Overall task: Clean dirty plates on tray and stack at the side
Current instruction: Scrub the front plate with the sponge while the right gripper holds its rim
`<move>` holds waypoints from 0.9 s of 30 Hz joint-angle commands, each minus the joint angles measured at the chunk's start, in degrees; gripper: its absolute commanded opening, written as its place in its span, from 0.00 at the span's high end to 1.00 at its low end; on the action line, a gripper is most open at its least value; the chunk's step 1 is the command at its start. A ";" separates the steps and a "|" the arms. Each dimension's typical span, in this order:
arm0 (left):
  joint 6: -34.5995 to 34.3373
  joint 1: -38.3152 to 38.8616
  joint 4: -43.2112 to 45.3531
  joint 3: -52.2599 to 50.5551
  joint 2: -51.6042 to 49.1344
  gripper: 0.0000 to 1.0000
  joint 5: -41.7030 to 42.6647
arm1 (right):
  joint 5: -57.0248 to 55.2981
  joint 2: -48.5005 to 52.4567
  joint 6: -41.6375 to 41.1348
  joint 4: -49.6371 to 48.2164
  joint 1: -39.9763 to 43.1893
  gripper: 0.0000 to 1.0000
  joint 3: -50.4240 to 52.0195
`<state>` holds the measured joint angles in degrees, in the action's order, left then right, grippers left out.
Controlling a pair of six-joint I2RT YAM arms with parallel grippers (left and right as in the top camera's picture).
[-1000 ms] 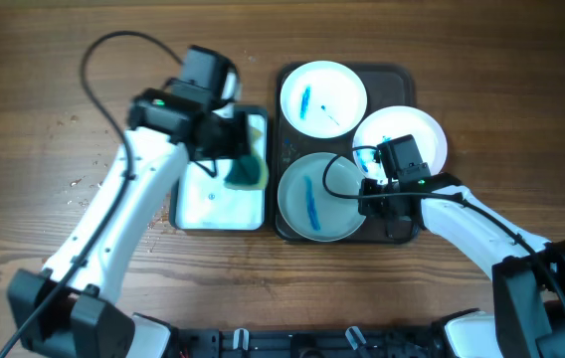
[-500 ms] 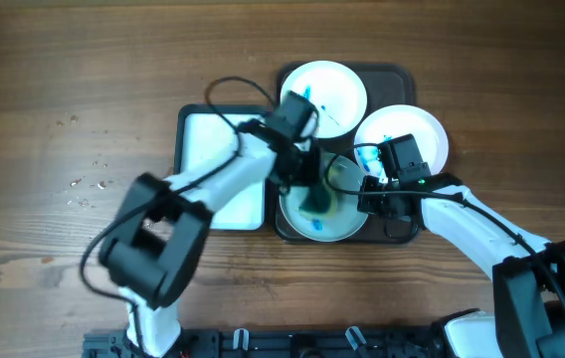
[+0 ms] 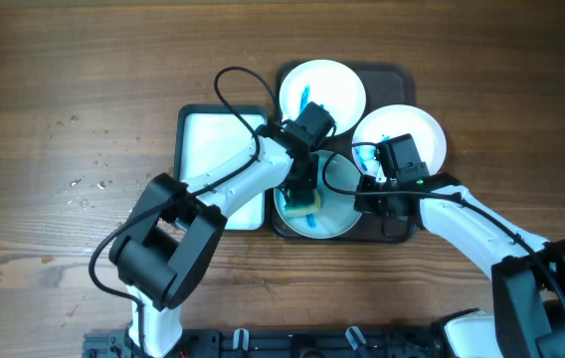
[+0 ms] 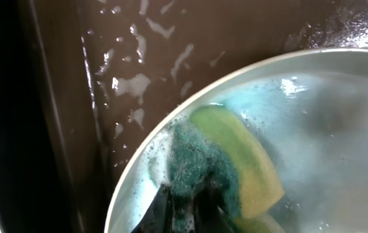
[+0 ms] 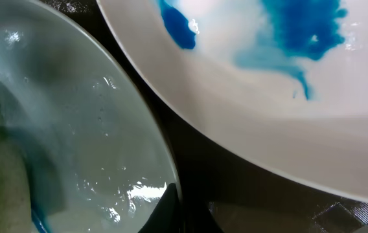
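Observation:
The sponge is at the front plate's rim (image 3: 278, 202) next to the white tray, so the robot's left gripper should wipe back across toward the plate's rim in the right gripper (image 3: 354, 200).
Three white plates lie on the dark brown tray (image 3: 399, 80). The far plate (image 3: 324, 91) and the right plate (image 3: 412, 134) carry blue smears. The front plate (image 3: 340, 204) is wet and soapy, with blue left near its front edge. My left gripper (image 3: 302, 187) is shut on a green-yellow sponge (image 3: 301, 199) and presses it on the front plate's left part. The left wrist view shows the sponge (image 4: 236, 169) between the fingers (image 4: 185, 206). My right gripper (image 3: 372, 196) is shut on the front plate's right rim (image 5: 164, 175), with the smeared right plate (image 5: 268, 58) beside it.
A white rectangular tray (image 3: 218, 164) in a dark frame sits left of the brown tray, partly covered by my left arm. Bare wooden table (image 3: 64, 99) lies all around. The right arm's cable loops over the front plate.
My left arm swung from the white tray to the front plate with the sponge, then shifted it a little across the plate. The plate's blue streak is partly smeared away. The right arm stayed.

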<state>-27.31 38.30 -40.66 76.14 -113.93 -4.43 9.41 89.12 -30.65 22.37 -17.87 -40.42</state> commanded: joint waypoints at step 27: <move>9.27 -10.67 -5.70 -2.78 -2.64 0.96 7.34 | -3.43 1.42 -6.88 -1.01 0.52 0.96 0.37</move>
<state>-20.38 32.51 -45.74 75.57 -114.63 17.54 9.32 89.36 -35.99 22.13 -17.76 -40.40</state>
